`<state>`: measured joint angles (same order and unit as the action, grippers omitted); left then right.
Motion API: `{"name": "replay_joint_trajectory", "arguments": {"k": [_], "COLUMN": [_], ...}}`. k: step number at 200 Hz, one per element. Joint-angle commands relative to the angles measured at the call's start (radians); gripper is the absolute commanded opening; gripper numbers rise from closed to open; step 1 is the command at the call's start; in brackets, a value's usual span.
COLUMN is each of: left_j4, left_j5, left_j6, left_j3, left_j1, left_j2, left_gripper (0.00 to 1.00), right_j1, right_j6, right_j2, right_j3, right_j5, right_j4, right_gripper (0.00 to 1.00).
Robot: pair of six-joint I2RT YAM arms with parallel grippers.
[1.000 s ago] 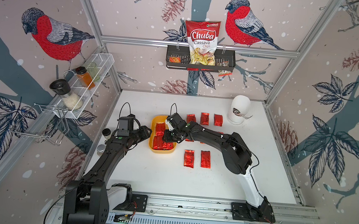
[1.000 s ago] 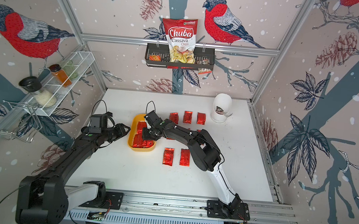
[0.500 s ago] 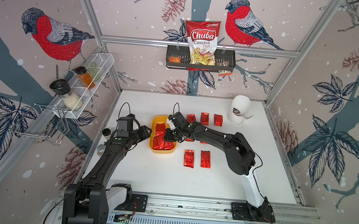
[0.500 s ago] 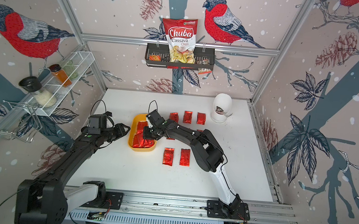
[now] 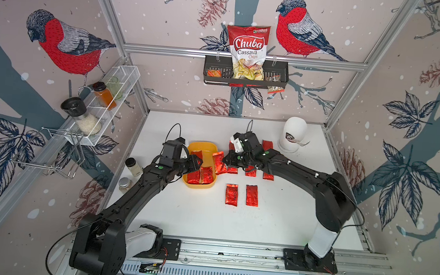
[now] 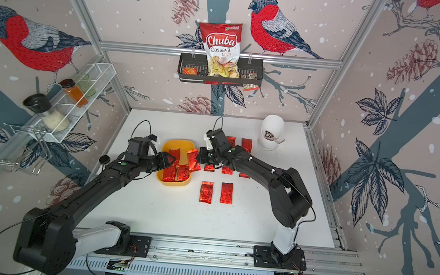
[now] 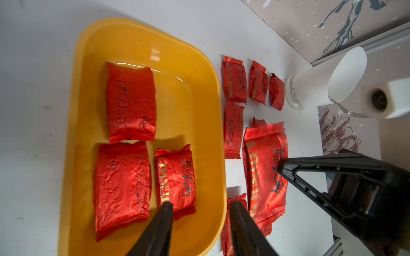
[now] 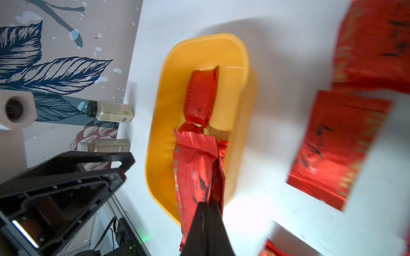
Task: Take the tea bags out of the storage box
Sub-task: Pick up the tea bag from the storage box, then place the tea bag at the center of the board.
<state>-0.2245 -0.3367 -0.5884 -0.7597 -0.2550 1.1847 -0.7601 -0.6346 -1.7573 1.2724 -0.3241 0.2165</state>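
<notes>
My right gripper should keep moving its tea bag until it lies flat in the free spot that the front row of tea bags (image 5: 252,195) has at its end (image 5: 270,195).
The yellow storage box (image 5: 201,145) (image 6: 178,143) stands left of the table's middle. Three red foil tea bags (image 7: 131,102) (image 7: 122,186) (image 7: 175,177) lie in it. My right gripper (image 5: 225,160) (image 8: 207,202) is shut on one more tea bag (image 5: 218,162) (image 8: 195,166), held in the air over the box's right rim. My left gripper (image 5: 195,163) (image 7: 200,205) is open, its jaws above the inside of the box, short of the right wall. Several tea bags (image 5: 231,195) (image 5: 252,195) (image 7: 235,82) lie in rows on the table right of the box.
A white cup (image 5: 293,135) stands at the back right. Two small jars (image 5: 134,166) (image 5: 124,184) sit at the table's left edge. A white wire rack (image 5: 101,104) hangs on the left wall. A black basket (image 5: 279,76) with a chips bag hangs on the back wall.
My right gripper has shut on a tea bag inside the box and carried it up and right, over the right rim. The left arm has moved to the right.
</notes>
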Motion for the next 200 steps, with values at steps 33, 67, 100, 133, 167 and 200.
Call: {"name": "replay_joint_trajectory", "arguments": {"k": [33,67,100,133,167,200], "left_j4": [0.042,0.059,0.049,0.038,0.033,0.029], "left_j5": [0.066,0.068,0.074,0.082,0.091,0.088], "left_j6": [-0.035,-0.037,-0.024,-0.011,-0.002,0.006], "left_j3": [-0.055,-0.064,-0.086,-0.103,-0.103,-0.095], "left_j1": [-0.099,-0.117,-0.117,-0.115,-0.105,-0.076], "left_j2": [0.07,0.102,0.117,0.123,0.13,0.122], "left_gripper": [0.46,0.46,0.46,0.46,0.46,0.47], "right_j1": [0.163,0.284,0.354,0.364,0.369,0.37], "right_j6": [0.017,0.035,0.036,0.038,0.048,0.049], "right_j2": [0.317,0.472,0.524,0.509,0.474,0.458], "right_j3": [-0.401,-0.595,-0.7,-0.726,-0.734,-0.737], "right_j5": [0.055,0.079,0.076,0.119,0.167,0.217], "right_j4": [-0.02,0.013,0.01,0.027,0.053,0.071], "right_gripper": [0.0,0.0,0.0,0.0,0.0,0.19]}}
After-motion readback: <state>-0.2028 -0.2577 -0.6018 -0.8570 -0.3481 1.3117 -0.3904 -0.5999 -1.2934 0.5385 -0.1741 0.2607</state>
